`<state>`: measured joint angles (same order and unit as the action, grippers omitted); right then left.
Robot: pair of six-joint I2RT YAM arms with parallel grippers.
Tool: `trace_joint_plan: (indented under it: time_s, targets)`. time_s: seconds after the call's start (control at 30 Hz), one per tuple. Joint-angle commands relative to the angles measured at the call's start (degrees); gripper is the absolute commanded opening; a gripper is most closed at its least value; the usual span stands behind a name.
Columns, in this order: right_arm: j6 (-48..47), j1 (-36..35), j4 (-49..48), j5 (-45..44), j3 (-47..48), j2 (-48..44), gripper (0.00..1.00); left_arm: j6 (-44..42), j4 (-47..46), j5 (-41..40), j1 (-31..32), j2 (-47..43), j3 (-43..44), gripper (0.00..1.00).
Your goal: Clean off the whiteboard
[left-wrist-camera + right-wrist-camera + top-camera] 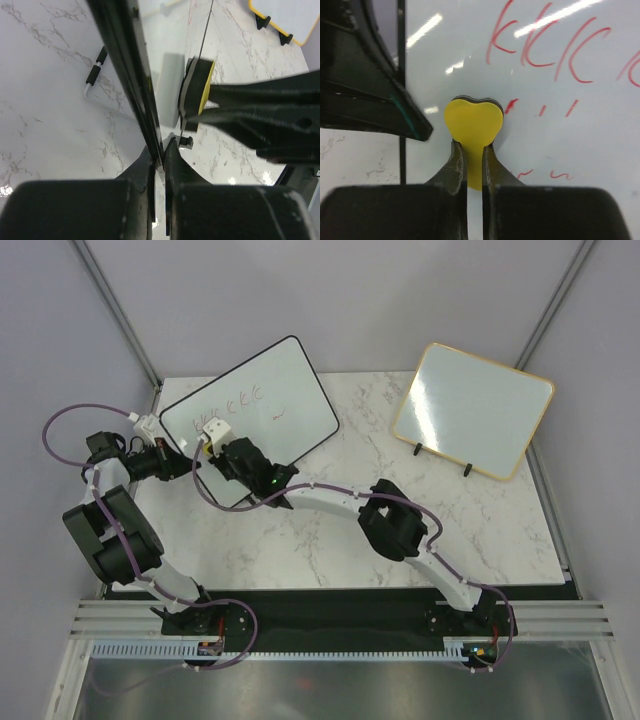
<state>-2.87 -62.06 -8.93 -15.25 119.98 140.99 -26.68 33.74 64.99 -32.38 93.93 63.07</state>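
Observation:
The eraser is near the black edge my left gripper holds (403,155). My right gripper should sweep back across the red squiggles (561,175) toward the far end of the board.
The black-framed whiteboard (270,390) stands tilted at the back left of the table, with red marker scribbles (545,45) on its face. My left gripper (187,455) is shut on the board's black left edge (125,60); the jaws pinch the frame in the left wrist view (159,160). My right gripper (222,452) is shut on a yellow heart-shaped eraser (472,122) and presses it flat against the board's face, below and left of the red letters. The eraser also shows side-on in the left wrist view (200,87).
A second white board with a gold frame (472,408) stands on black feet at the back right. The marble table top (330,540) lies between the arms. Grey walls close in the back and sides.

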Motion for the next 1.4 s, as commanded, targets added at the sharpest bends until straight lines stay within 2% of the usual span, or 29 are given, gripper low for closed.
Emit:
trace_joint_plan:
  time_s: [0.0,0.3,0.43,0.53,0.77,0.97,1.1,1.2,1.37]
  targets:
    - [1.72,7.55,1.55,-5.22,-4.30,-1.50,0.00,-9.89,-5.52,-8.92,0.30,-2.26,1.44,0.02]
    - [1.38,14.42,-2.23,-13.05,-13.98,-5.46,0.00,-10.33,-5.26,-9.53,0.30,-2.26,1.44,0.02]
    - [1.64,14.51,-1.80,-9.90,-13.20,-4.85,0.00,-10.50,-5.26,-9.62,0.30,-2.26,1.44,0.02]
    - [2.17,13.11,-1.71,-6.74,-12.41,-4.32,0.00,-10.68,-5.17,-9.80,0.30,-2.35,1.36,0.02]
    - [-2.84,3.81,-4.16,2.13,-12.32,-4.23,0.00,-10.59,-5.26,-9.88,0.30,-2.35,1.44,0.02]
    - [-2.66,0.63,-4.26,6.98,-12.49,-3.97,0.00,-10.59,-5.26,-9.80,0.30,-2.44,1.53,0.02]
    - [-2.84,0.54,-3.38,5.59,-13.11,-3.88,0.00,-10.59,-5.17,-9.62,0.30,-2.44,1.62,0.02]
    - [-3.89,1.15,-2.59,-0.63,-14.07,-4.05,0.00,-10.68,-5.17,-9.80,0.30,-2.52,1.53,0.02]
    - [0.85,7.12,0.58,-4.17,-15.04,-5.10,0.00,-10.77,-5.26,-9.80,0.30,-2.61,1.53,0.02]
